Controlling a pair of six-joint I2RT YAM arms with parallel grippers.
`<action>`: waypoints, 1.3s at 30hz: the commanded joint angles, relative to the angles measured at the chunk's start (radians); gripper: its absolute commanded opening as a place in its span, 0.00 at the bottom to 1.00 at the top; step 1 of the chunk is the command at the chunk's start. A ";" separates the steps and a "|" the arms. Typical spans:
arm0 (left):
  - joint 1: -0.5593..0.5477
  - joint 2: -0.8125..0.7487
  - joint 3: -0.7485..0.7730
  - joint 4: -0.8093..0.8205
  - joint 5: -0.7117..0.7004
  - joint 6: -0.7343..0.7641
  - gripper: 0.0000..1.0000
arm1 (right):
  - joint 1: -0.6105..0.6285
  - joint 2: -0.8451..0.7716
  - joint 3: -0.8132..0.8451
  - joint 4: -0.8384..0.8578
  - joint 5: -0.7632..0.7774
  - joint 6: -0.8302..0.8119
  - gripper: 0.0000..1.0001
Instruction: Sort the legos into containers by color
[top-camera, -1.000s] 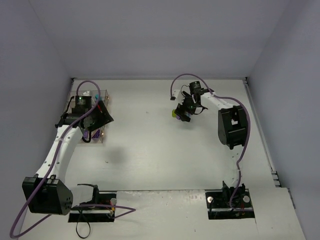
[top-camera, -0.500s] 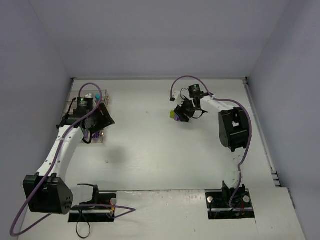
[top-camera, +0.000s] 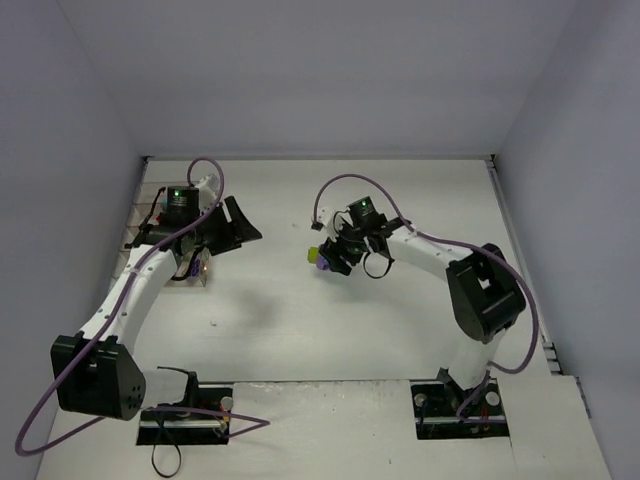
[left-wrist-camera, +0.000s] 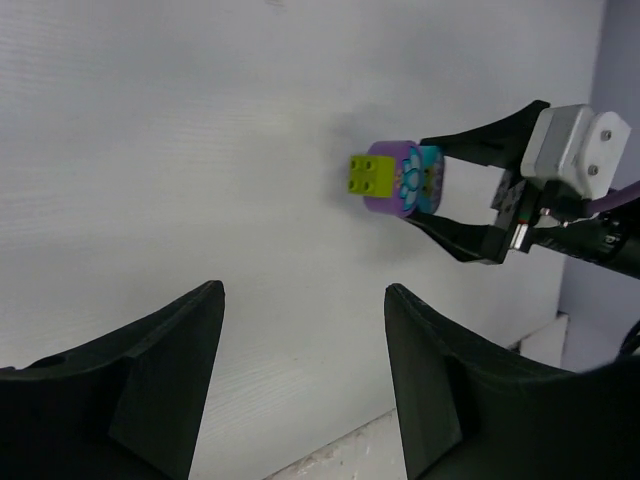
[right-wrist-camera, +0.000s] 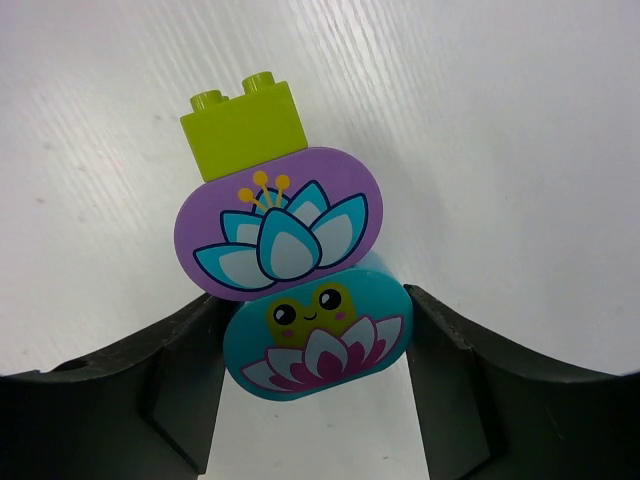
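Note:
The robot's left gripper should hold the lime green brick (top-camera: 313, 254) to pull the stack apart, because the cyan lego in the right gripper is stuck to the purple lego (right-wrist-camera: 306, 286).
My right gripper (right-wrist-camera: 315, 330) is shut on a cyan frog-printed lego (right-wrist-camera: 315, 345). A purple lotus-printed lego (right-wrist-camera: 275, 225) and a lime green brick (right-wrist-camera: 243, 128) are stuck to it in one stack. In the top view this stack (top-camera: 318, 257) hangs at mid-table, at the tip of the right gripper (top-camera: 327, 258). The left gripper (top-camera: 250, 228) is open and holds nothing; it sits to the stack's left and faces it. In the left wrist view the stack (left-wrist-camera: 395, 178) shows beyond my open left gripper (left-wrist-camera: 303, 290). The containers (top-camera: 140, 215) stand at the far left, mostly hidden by the left arm.
A purple brick (top-camera: 193, 270) shows in the near end of the container row. The back wall and both side walls close in the table. Both arm bases (top-camera: 185, 405) sit at the near edge.
The right gripper has shut on the stack and carried it left and nearer. The left arm has swung right, away from the containers, toward the table's middle.

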 joint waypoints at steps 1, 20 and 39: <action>-0.019 0.005 0.023 0.178 0.212 -0.031 0.58 | 0.031 -0.159 -0.056 0.187 0.002 0.074 0.00; -0.137 0.060 0.054 0.210 0.308 0.039 0.55 | 0.135 -0.417 -0.202 0.435 -0.017 0.143 0.00; -0.206 0.089 0.075 0.250 0.312 0.040 0.42 | 0.135 -0.465 -0.225 0.442 -0.087 0.135 0.00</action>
